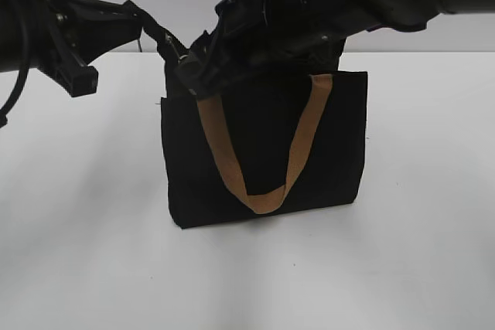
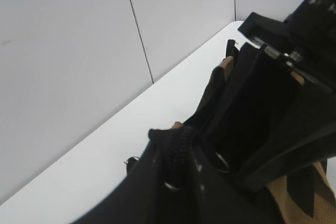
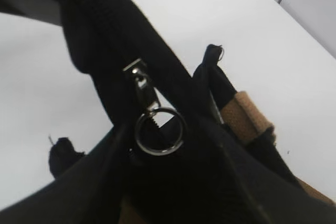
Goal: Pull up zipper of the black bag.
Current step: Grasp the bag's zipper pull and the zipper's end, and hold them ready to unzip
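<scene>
The zipper's edges spread apart past the silver pull, so the silver pull will move along and close them when I pull it across.
The black bag stands upright on the white table, one tan strap handle hanging down its front. My left gripper is shut on the bag's top left corner and holds the end of the zipper taut. My right gripper reaches across to that same corner. In the right wrist view its dark fingers stand apart on either side of the silver pull and ring, which hang free between the tips. The zipper line runs up and away from the pull.
The white table stretches all round the bag. A grey panelled wall stands behind it. Both arms crowd the bag's top left. The second tan handle lies folded beside the zipper.
</scene>
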{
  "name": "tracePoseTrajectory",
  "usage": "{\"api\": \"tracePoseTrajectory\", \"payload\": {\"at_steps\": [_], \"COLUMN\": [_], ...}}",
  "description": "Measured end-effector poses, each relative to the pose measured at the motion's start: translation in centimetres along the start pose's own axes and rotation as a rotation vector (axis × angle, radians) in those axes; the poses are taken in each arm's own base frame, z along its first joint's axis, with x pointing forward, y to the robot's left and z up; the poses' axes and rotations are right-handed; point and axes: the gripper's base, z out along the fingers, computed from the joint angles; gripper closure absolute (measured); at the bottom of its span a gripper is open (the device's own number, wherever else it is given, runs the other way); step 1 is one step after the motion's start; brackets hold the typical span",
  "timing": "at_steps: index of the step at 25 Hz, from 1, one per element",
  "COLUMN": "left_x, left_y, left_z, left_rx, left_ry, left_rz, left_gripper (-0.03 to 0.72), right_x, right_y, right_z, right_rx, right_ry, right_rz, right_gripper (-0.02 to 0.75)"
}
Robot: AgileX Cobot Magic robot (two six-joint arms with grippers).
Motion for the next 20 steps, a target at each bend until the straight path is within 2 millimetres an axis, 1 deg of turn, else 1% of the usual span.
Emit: {"api": "tracePoseTrajectory", "payload": {"at_steps": [6,14,17,20], "left_x": [0.01,0.01,0.01,0.01], "left_y": [0.0,0.01,0.01,0.01], "left_z": [0.0,0.0,0.0,0.0], "left_rx": [0.0,-0.001,-0.001,-0.001], "left_ry": [0.001,0.001,0.002,0.002], "left_rz": [0.0,0.0,0.0,0.0], "left_gripper": [0.616,0.617,0.617,0.617], "right_x": [0.6,0.61,0.61,0.61], "right_y": [-0.23,-0.25,-0.25,-0.25], "right_z": [0.96,0.99,0.99,0.99], "right_rx": [0.015,0.018,0.018,0.018], "right_ry": [0.013,0.013,0.013,0.013], "right_rz": [0.003,0.004,0.004,0.004], "right_gripper": [0.388,0.395,0.452,0.534]}}
